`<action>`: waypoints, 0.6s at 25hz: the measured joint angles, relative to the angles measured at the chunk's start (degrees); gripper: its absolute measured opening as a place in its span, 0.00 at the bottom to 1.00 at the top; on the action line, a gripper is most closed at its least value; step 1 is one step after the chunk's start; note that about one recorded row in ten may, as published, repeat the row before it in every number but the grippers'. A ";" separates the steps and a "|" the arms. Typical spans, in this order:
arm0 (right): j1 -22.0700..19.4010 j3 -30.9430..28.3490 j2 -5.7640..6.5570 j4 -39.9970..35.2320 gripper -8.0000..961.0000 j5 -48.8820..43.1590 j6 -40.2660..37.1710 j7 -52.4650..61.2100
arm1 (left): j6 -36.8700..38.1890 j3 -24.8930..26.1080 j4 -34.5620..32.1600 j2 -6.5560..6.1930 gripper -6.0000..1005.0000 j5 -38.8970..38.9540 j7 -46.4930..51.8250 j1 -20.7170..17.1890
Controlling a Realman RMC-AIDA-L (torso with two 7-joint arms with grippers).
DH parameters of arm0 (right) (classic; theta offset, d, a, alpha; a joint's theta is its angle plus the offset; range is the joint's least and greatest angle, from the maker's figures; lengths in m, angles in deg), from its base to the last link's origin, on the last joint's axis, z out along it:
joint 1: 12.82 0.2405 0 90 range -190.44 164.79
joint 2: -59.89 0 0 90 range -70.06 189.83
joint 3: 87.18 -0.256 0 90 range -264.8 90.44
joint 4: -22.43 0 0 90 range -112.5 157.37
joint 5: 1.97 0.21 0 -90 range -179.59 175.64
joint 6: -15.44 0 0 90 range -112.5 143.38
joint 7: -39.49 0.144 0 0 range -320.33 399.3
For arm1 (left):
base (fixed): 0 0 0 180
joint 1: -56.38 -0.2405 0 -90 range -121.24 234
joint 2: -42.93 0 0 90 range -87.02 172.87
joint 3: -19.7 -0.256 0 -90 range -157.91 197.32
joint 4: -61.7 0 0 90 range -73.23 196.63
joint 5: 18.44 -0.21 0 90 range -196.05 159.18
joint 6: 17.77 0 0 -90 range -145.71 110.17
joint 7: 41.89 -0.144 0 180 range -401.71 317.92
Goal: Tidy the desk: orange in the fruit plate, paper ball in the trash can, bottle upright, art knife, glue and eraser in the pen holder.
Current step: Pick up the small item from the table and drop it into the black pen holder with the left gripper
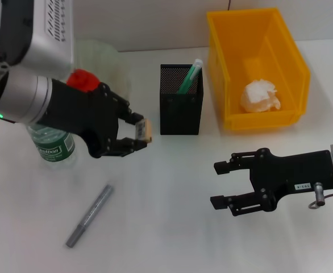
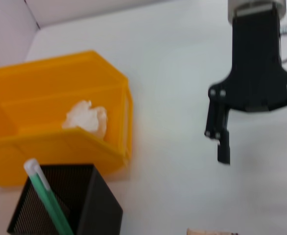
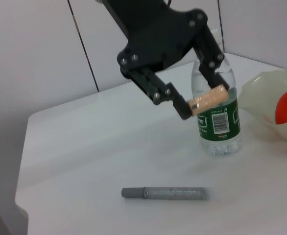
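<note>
My left gripper is holding the eraser at the fingertips point(image 1: 144, 131), and there is open space point(image 1: 173, 78) beside the glue. It should continue to go over the pen holder and let go there.
My left gripper point(image 1: 140, 133) hangs above the table just left of the black mesh pen holder point(image 1: 180, 108), shut on a tan eraser point(image 1: 145, 129). The right wrist view shows the eraser point(image 3: 208, 97) clamped between my left gripper's fingers. A green glue stick point(image 1: 190, 76) stands in the holder. The grey art knife point(image 1: 90, 215) lies on the table at the front left. Behind my left arm the green-labelled bottle point(image 1: 54, 146) stands upright. The orange point(image 1: 82, 79) rests in the pale fruit plate point(image 1: 108, 58). The paper ball point(image 1: 260, 95) lies in the yellow trash can point(image 1: 288, 51). My right gripper point(image 1: 217, 184) hovers open at the front right.
The white wall runs close behind the trash can and plate. In the right wrist view the table's edge point(image 3: 25, 193) lies beyond the art knife point(image 3: 166, 193). Bare tabletop lies between the two grippers.
</note>
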 joint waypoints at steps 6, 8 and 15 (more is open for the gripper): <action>-0.10 -0.10 -0.01 -0.01 0.80 0.08 0.00 -0.10 | -0.63 1.93 -0.30 0.01 0.41 5.02 0.01 -0.03; -0.10 -0.07 -0.01 -0.01 0.80 0.09 0.01 -0.11 | -1.66 2.13 -0.19 0.10 0.41 6.66 0.06 -0.08; -0.09 -0.07 -0.01 -0.01 0.80 0.17 0.03 -0.56 | -8.57 0.98 3.32 0.25 0.42 10.47 -0.25 0.05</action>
